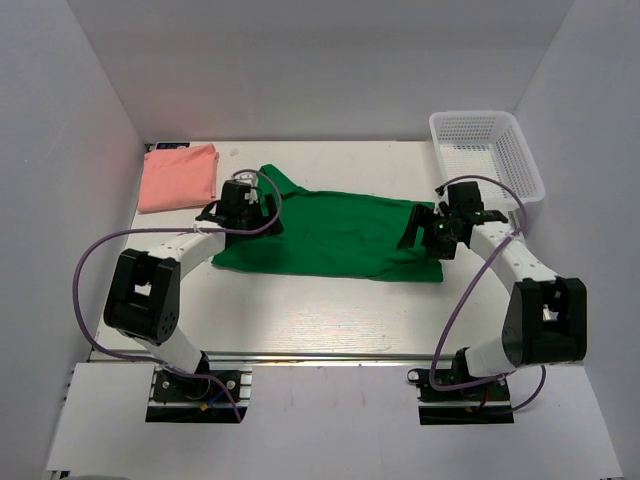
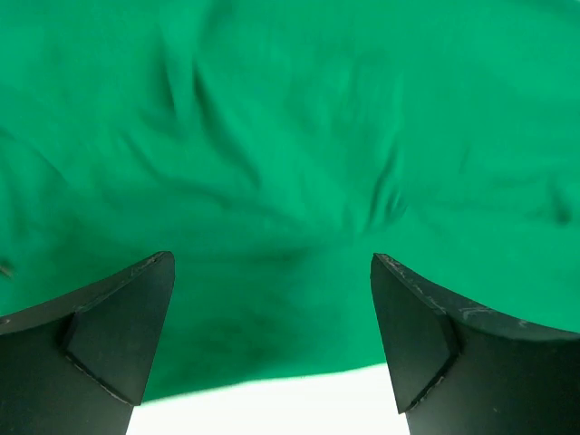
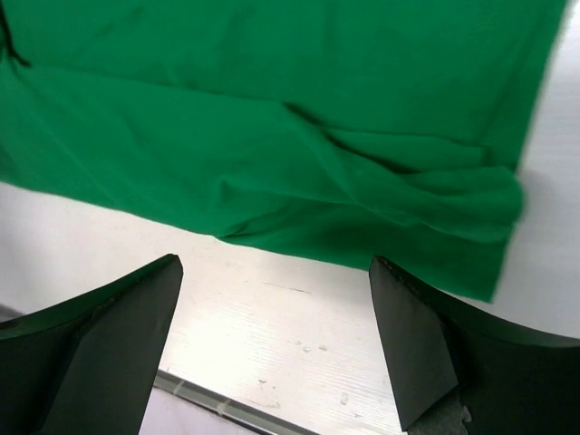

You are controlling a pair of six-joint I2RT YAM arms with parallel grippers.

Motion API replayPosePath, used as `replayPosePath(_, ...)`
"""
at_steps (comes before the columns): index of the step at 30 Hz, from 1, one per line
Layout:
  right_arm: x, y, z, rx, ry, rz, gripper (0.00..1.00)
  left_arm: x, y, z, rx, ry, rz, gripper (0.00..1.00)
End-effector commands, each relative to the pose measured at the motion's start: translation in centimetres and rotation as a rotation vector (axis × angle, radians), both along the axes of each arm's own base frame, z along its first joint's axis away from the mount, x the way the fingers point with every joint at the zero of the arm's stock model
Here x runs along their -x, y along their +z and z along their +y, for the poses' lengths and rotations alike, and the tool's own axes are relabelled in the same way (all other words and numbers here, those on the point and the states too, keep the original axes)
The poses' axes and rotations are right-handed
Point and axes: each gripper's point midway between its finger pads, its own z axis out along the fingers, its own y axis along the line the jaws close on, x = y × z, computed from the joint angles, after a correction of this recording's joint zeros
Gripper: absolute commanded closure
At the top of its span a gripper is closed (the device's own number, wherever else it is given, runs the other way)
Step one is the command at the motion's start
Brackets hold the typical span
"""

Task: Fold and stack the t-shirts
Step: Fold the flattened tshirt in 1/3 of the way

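Note:
The green t-shirt is far back and has a corner sticking out [image 1: 270,173]. So my grippers should pull the t-shirt's near edge [image 1: 300,272] toward me before my left gripper reaches that corner.
The green t-shirt [image 1: 330,235] lies spread across the middle of the table, folded into a long band with wrinkles. At the back left sits the pink t-shirt [image 1: 178,177], folded into a neat square. My left gripper [image 1: 240,208] hovers over the green shirt's left end, open, and only cloth [image 2: 290,136] and a strip of table show between its fingers [image 2: 118,335]. My right gripper [image 1: 432,232] is at the shirt's right end, open and holding nothing. In the right wrist view the shirt's rumpled edge [image 3: 272,118] lies just beyond the right gripper [image 3: 274,263].
A white mesh basket [image 1: 487,150] stands at the back right corner, close behind the right arm. White walls enclose the table [image 1: 330,310] on three sides. A metal rail runs along the table's near edge [image 3: 227,408].

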Motion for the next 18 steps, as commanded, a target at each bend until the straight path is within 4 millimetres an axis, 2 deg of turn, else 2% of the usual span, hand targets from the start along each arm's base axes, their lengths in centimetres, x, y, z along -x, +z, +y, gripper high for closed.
replayPosePath(1, -0.5, -0.5, 1.8, -0.051, 0.074, -0.018, 0.11, 1.5, -0.5, -1.4, 0.079, -0.033, 0.030, 0.01)
replayPosePath(4, -1.7, -1.7, 1.5, -0.023, 0.045, -0.008, 0.11, 2.1, -1.9, -0.8, 0.070, -0.022, 0.064, 0.01)
replayPosePath(5, -2.0, -2.3, 1.2, -0.003, 0.029, 0.005, 0.11, 2.9, -2.9, -0.4, 0.058, -0.006, 0.097, 0.01)
replayPosePath(6, -2.4, -2.5, 0.9, 0.004, 0.004, 0.010, 0.11, 2.7, -3.0, 0.1, 0.050, 0.012, 0.094, 0.01)
replayPosePath(7, -3.7, -2.7, 0.4, 0.034, -0.028, -0.011, 0.11, 3.2, -3.8, 0.3, 0.043, 0.013, 0.116, 0.01)
replayPosePath(8, -4.1, -3.2, 0.2, 0.039, -0.047, 0.003, 0.11, 3.8, -4.5, 0.5, 0.036, 0.014, 0.139, 0.01)
replayPosePath(12, -7.7, -4.8, -1.5, 0.113, -0.178, -0.018, 0.11, 5.3, -6.0, 1.4, 0.005, 0.041, 0.191, 0.01)
replayPosePath(13, -8.0, -5.8, -1.9, 0.124, -0.202, 0.000, 0.11, 5.4, -6.2, 1.8, -0.015, 0.056, 0.197, 0.01)
replayPosePath(14, -9.3, -5.6, -2.2, 0.144, -0.224, -0.018, 0.11, 5.9, -6.6, 2.1, -0.029, 0.064, 0.212, 0.01)
replayPosePath(15, -9.5, -6.3, -2.8, 0.175, -0.242, -0.003, 0.11, 5.8, -6.7, 2.3, -0.038, 0.072, 0.209, 0.01)
replayPosePath(18, -9.9, -6.2, -4.1, 0.232, -0.309, 0.021, 0.11, 5.9, -6.7, 3.6, -0.087, 0.122, 0.211, 0.01)
